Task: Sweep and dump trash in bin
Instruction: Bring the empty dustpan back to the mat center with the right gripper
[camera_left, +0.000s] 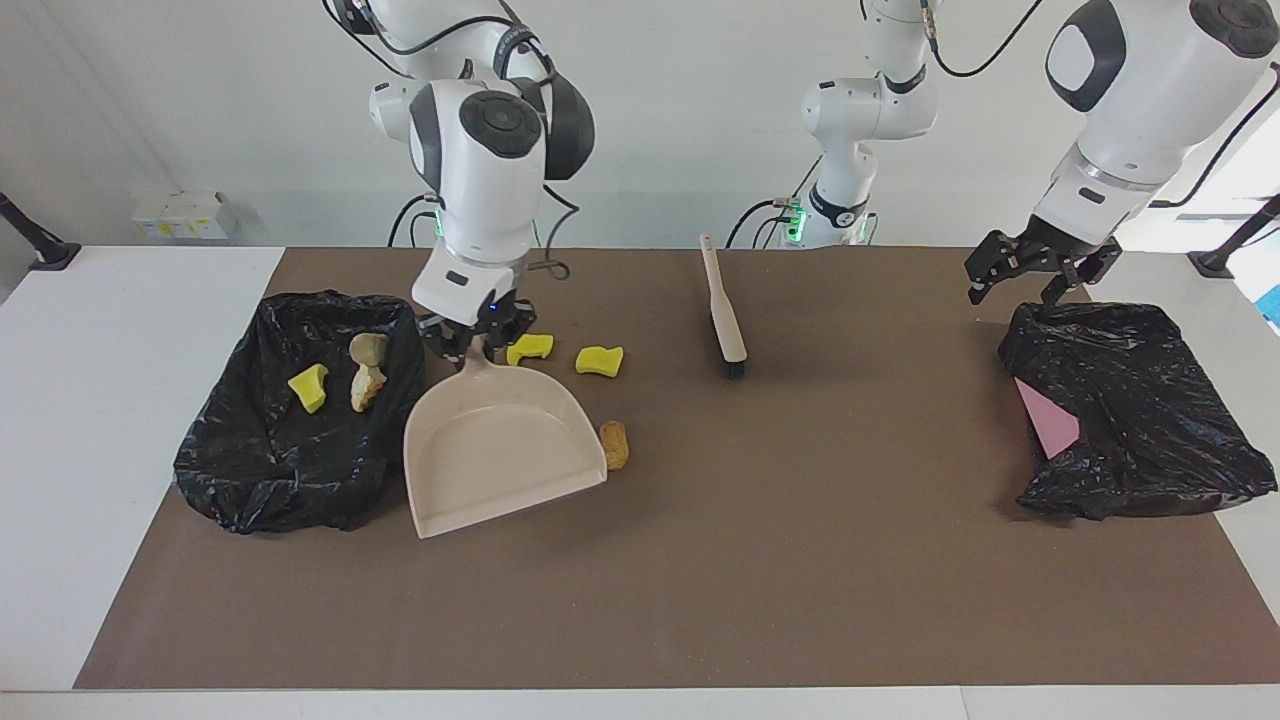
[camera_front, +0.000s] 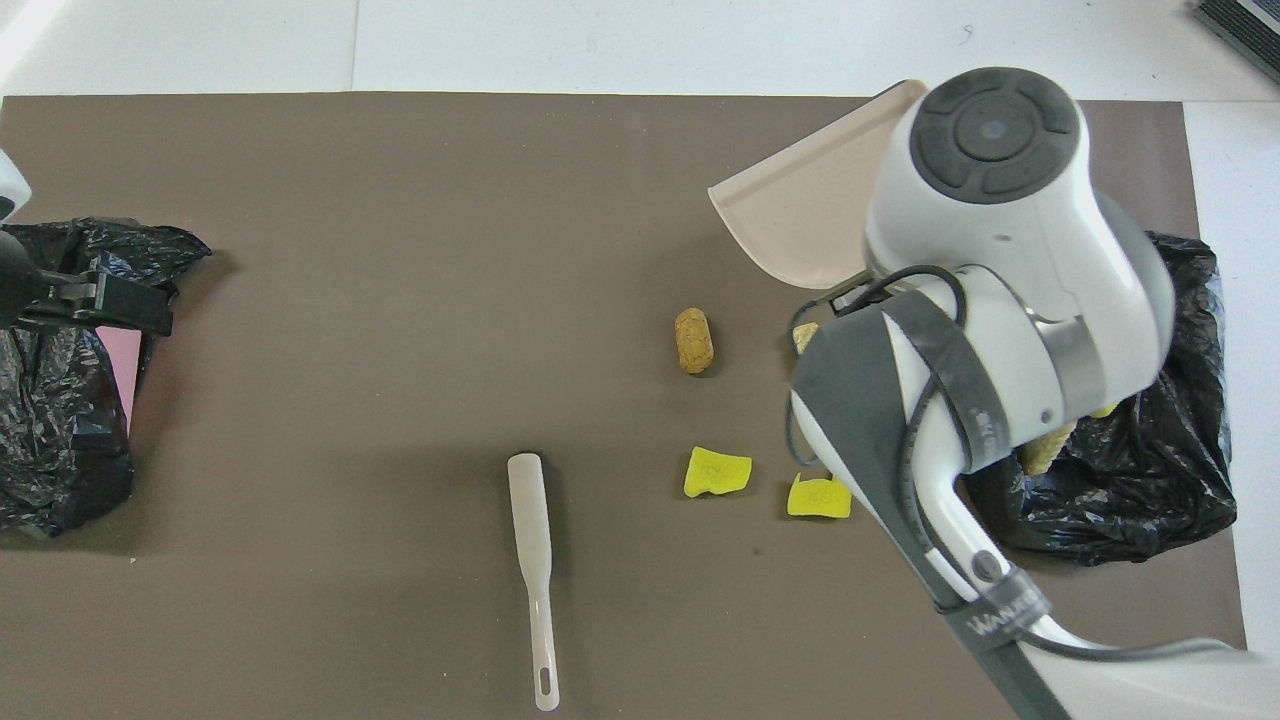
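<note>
The beige dustpan (camera_left: 504, 444) is empty and the mat (camera_left: 744, 486) beyond the tan-orange chunk is clear, so I keep my right gripper going there and release the dustpan flat.
My right gripper (camera_left: 478, 338) is shut on the handle of the beige dustpan (camera_left: 500, 450), which hangs tilted low over the mat beside the bin (camera_left: 240, 480), a container lined with a black bag. A yellow scrap (camera_left: 308, 387) and tan chunks (camera_left: 367, 372) lie in that bin. On the mat lie two yellow trash pieces (camera_left: 529, 347) (camera_left: 599, 360) and a tan-orange chunk (camera_left: 614, 444) at the pan's edge. In the overhead view the arm hides the gripper and the dustpan (camera_front: 800, 220) shows past it. My left gripper (camera_left: 1010, 293) waits open over the other black bag (camera_left: 1120, 410).
The brush (camera_left: 723, 315) lies on the brown mat (camera_left: 750, 580) nearer to the robots, between the scraps and the left arm's end. A pink sheet (camera_left: 1045, 420) shows in the black bag at that end. White table borders the mat.
</note>
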